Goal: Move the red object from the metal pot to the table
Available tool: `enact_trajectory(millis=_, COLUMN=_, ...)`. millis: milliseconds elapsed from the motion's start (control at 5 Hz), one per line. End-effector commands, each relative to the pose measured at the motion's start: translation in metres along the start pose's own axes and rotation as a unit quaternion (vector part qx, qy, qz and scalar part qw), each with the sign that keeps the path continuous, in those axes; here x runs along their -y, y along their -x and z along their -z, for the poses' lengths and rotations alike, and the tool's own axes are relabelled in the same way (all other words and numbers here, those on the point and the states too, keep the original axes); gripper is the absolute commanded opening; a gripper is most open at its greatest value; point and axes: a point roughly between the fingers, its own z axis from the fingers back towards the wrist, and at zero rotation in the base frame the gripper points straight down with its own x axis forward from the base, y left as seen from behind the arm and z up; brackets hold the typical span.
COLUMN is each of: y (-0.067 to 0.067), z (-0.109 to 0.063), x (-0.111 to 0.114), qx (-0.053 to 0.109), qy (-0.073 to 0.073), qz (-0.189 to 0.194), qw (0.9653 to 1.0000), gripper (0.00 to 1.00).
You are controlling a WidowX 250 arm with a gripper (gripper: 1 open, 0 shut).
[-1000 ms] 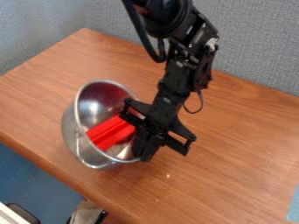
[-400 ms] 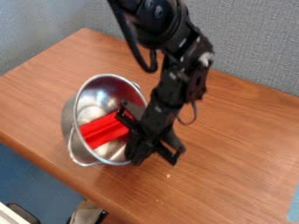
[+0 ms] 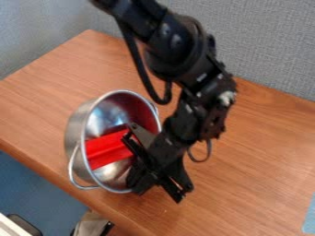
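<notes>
The metal pot (image 3: 81, 127) is tilting toward the robot's gripper with the red object (image 3: 107, 150) inside, so next the gripper lets go of the red object and moves back out until the pot is upright.
The metal pot (image 3: 118, 112) lies tipped on the brown table (image 3: 68, 69), its mouth facing up and toward the front. The red block (image 3: 107, 147) sits inside it, slanting down to the left across the lower wall. My gripper (image 3: 138, 159) reaches into the pot from the right, with its black fingers at the pot's right rim, holding the block. The fingertips themselves are partly hidden by the block and the gripper body. The arm (image 3: 185, 64) rises behind it toward the top of the view.
The table's front edge (image 3: 37, 171) runs diagonally just below the pot, with blue-grey floor beyond it. Bare wood lies to the right (image 3: 259, 175) and at the back left. Black cables loop beside the wrist (image 3: 212, 138).
My gripper and the red block have shifted down and toward the front edge. The pot moved with them and is tipped more toward the front. The arm has come down and toward the front.
</notes>
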Motion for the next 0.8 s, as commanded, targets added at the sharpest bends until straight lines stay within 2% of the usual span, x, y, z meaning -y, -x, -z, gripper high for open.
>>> enact_trajectory(millis=0, y=-0.013, z=0.0, x=0.018, qx=0.019, qy=-0.01, qz=0.045, qw=0.9987, gripper=0.0)
enact_trajectory(millis=200, y=-0.009, z=0.003, x=0.001, qx=0.028, qy=-0.008, qz=0.028, qw=0.9992, gripper=0.0)
enact_trajectory(millis=400, y=0.004, z=-0.003, x=-0.018, qx=0.029, qy=-0.003, qz=0.0, qw=0.9996, gripper=0.0)
enact_trajectory(millis=600, y=0.009, z=0.012, x=-0.037, qx=0.057, qy=-0.001, qz=-0.005, qw=0.9984, gripper=1.0)
